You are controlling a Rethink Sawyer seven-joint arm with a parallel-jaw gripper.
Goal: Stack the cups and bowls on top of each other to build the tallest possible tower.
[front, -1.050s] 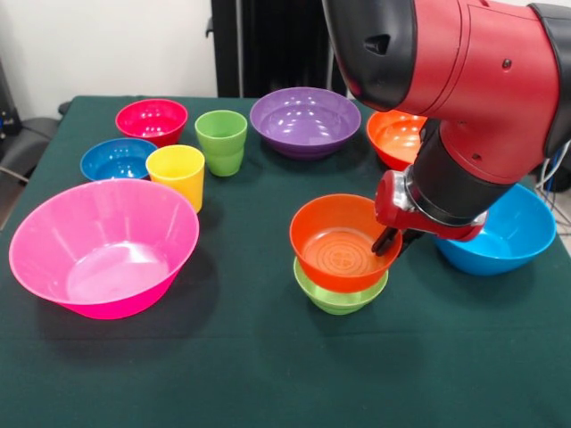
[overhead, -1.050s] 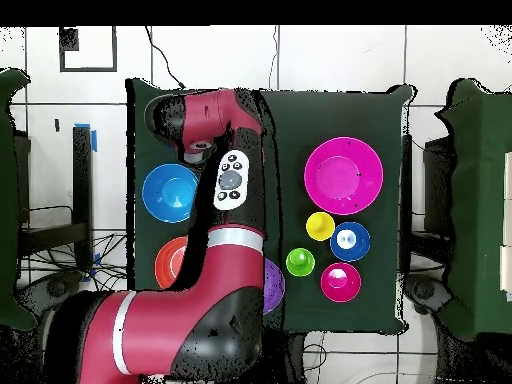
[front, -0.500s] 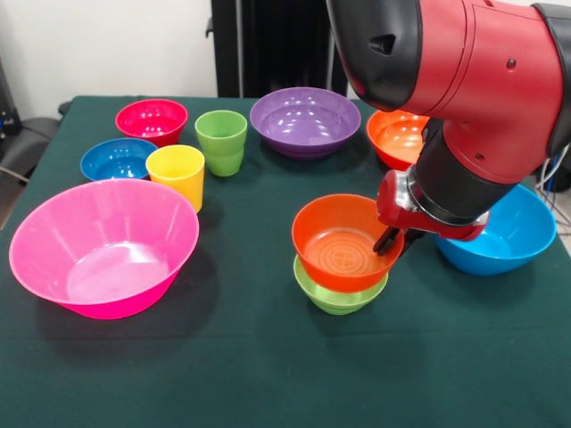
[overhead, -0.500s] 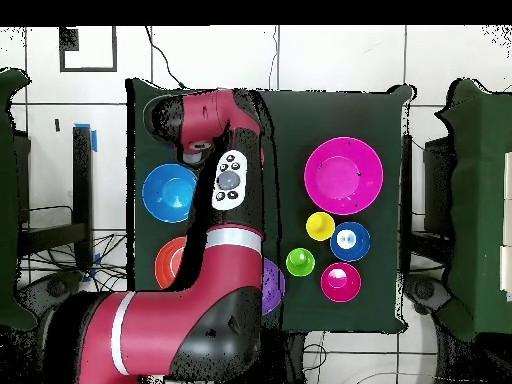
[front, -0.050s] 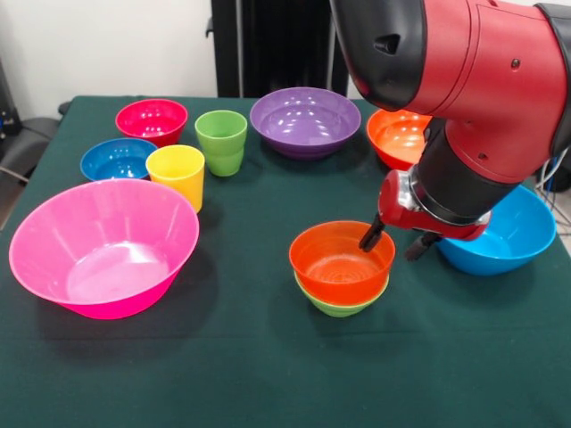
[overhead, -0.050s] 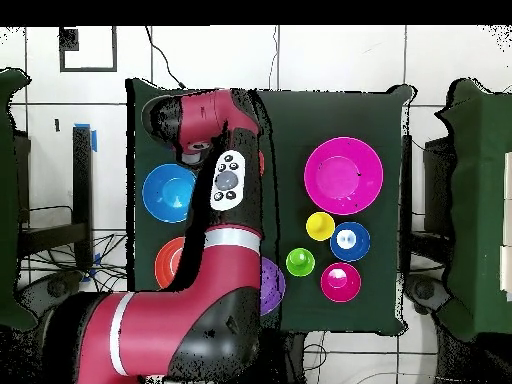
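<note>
The light-green bowl [front, -0.050s: 341, 310] should slide along underneath when the robot's gripper nudges the orange-red bowl, because the orange-red bowl's base sits nested inside [front, -0.050s: 340, 294] the light-green bowl's rim.
In the front view a small orange-red bowl [front, -0.050s: 342, 261] sits nested in a small light-green bowl [front, -0.050s: 343, 306] at centre right, forming a low tower. My gripper [front, -0.050s: 393, 241] is open at this bowl's right rim, one finger [front, -0.050s: 370, 234] inside the rim and the other outside. The large light blue bowl [front, -0.050s: 508, 236] stands just right of it, partly behind the arm. The yellow cup [front, -0.050s: 177, 174] and green cup [front, -0.050s: 221, 141] stand upright at the left. In the overhead view the arm [overhead, -0.050s: 225, 180] hides the stack and the gripper.
A large pink bowl [front, -0.050s: 103, 245] fills the near left. Dark blue [front, -0.050s: 116, 159] and magenta-red [front, -0.050s: 152, 119] small bowls sit to the left of the cups. The purple [front, -0.050s: 305, 119] and large orange [front, -0.050s: 397, 134] bowls stand at the far side.
My gripper has opened and let go of the orange-red bowl, which now sits lower, settled into the green bowl. The arm has hardly moved.
</note>
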